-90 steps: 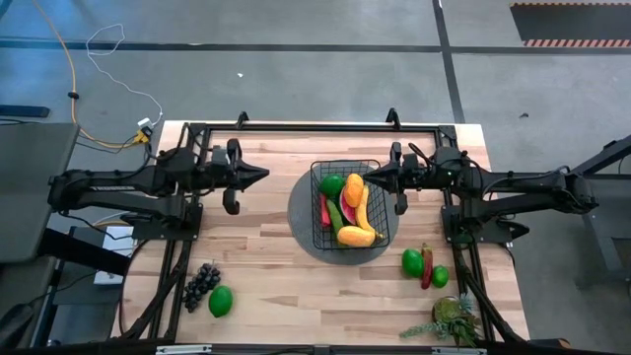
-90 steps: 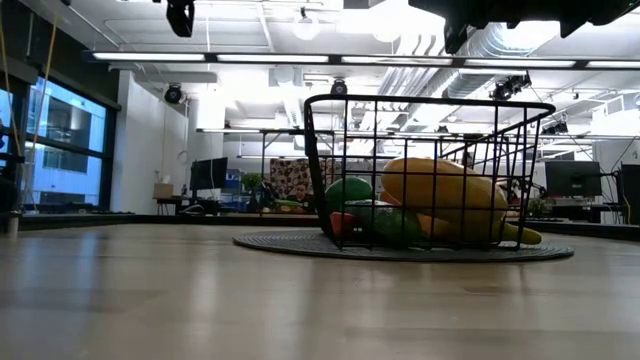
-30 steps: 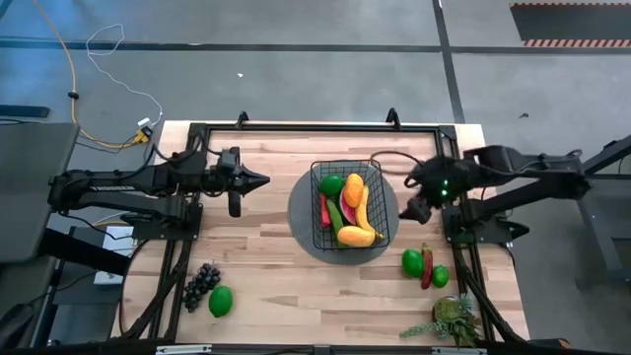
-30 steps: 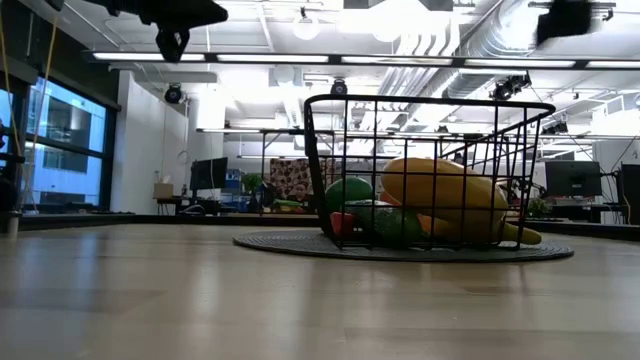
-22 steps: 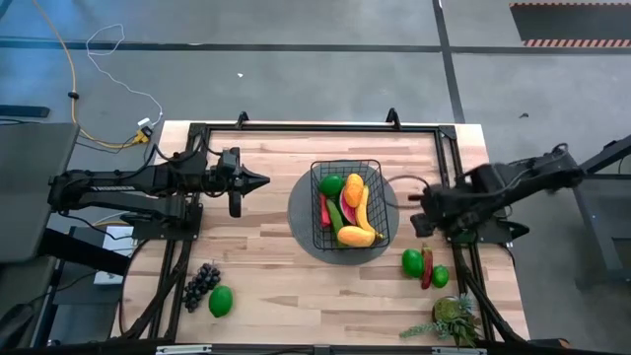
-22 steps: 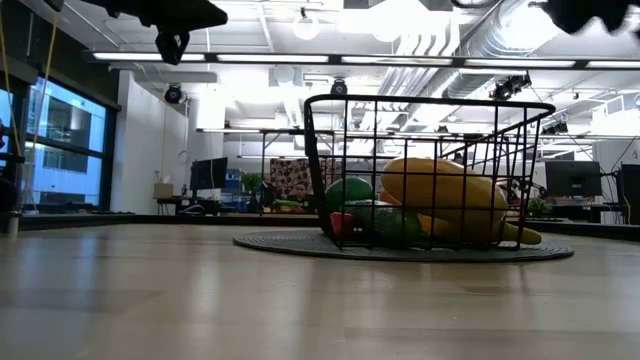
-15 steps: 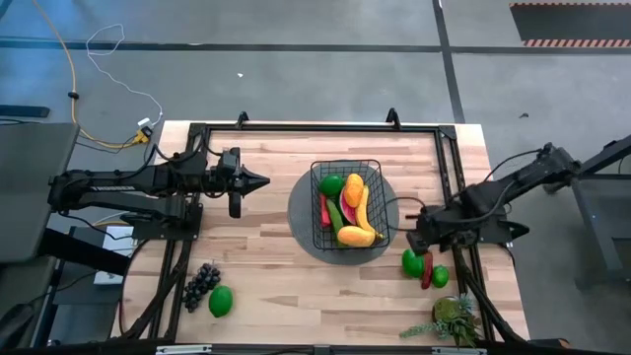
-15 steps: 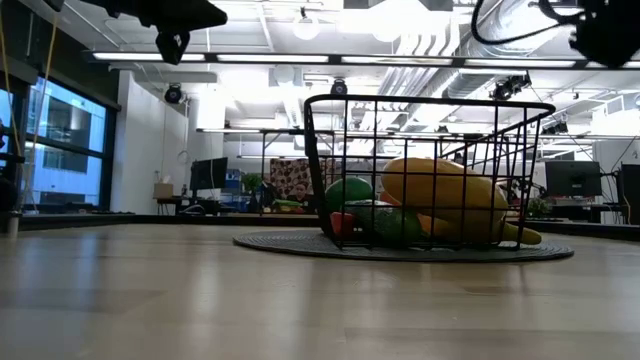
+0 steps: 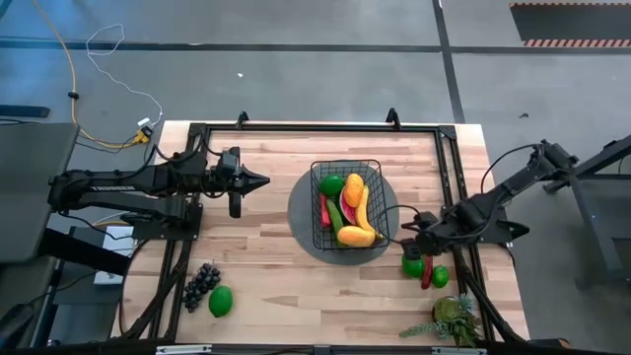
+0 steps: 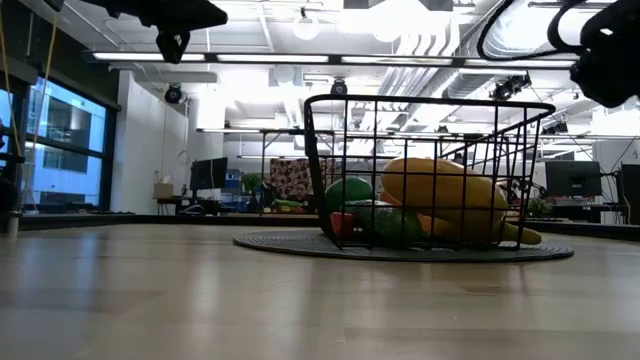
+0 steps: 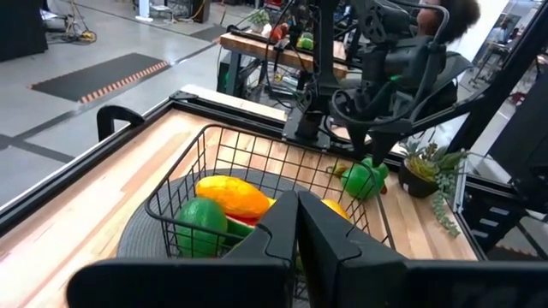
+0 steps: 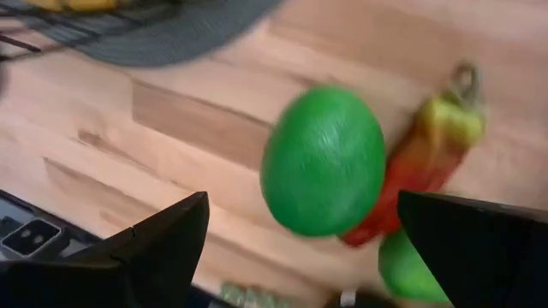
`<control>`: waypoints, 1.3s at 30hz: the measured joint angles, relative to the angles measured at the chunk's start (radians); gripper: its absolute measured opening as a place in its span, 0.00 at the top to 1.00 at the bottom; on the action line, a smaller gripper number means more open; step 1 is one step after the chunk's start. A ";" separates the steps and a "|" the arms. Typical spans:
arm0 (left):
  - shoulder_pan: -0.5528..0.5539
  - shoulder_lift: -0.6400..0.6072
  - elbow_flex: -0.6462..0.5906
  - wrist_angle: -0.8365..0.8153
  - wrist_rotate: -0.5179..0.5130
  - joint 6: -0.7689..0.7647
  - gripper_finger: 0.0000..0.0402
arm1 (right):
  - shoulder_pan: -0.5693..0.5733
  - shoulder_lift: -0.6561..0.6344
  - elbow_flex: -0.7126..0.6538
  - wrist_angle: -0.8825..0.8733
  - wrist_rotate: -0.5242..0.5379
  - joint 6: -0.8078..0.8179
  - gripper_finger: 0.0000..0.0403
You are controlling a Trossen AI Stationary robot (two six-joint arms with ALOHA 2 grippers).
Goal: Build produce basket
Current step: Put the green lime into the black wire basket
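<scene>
The large green fruit's narrow width [image 12: 324,145] has my right gripper's open fingers lined up across it, so I should carry on going down until they are on both sides of its middle [image 12: 324,167], then close them.
The black wire basket [image 9: 345,164] stands on a round grey mat [image 9: 301,212] and holds a banana [image 9: 364,209], a mango [image 9: 353,187], a green fruit [image 9: 332,183] and other produce. A large green fruit [image 12: 323,160] lies on the table right of the mat, against a red chili [image 12: 425,168] and a smaller green fruit [image 9: 440,277]. My right gripper [image 12: 301,201] hangs open above the large green fruit [image 9: 412,264], pointing steeply down, a finger on either side and clear of it. My left gripper [image 9: 264,178] hovers shut left of the basket, pointing at it.
Purple grapes [image 9: 201,284] and a green fruit [image 9: 221,301] lie near the table's front left. A leafy plant [image 9: 454,320] sits at the front right corner, in front of my right gripper's spot. Bare wood lies between the mat and the front edge.
My right gripper has swung from beside the basket's far right toward the table's near edge and come down, tipping from nearly level to steeply downward and rolling about its axis. It now hangs over the large green fruit, opened wide.
</scene>
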 joint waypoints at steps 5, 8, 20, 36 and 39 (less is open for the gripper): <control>0.000 0.000 0.000 0.001 0.000 -0.008 1.00 | 0.025 0.029 0.000 -0.012 0.052 -0.065 0.10; 0.000 0.000 0.000 0.001 0.000 -0.008 1.00 | 0.042 0.072 0.000 0.001 0.050 -0.090 0.10; 0.000 0.000 0.000 0.002 0.000 -0.013 1.00 | 0.075 0.236 0.000 0.080 0.056 -0.086 0.10; 0.000 0.000 0.000 0.002 0.000 -0.053 1.00 | 0.074 0.348 0.000 0.120 0.052 -0.086 0.10; 0.000 0.000 0.000 0.002 0.000 -0.053 1.00 | 0.074 0.347 0.000 0.119 0.048 -0.086 0.12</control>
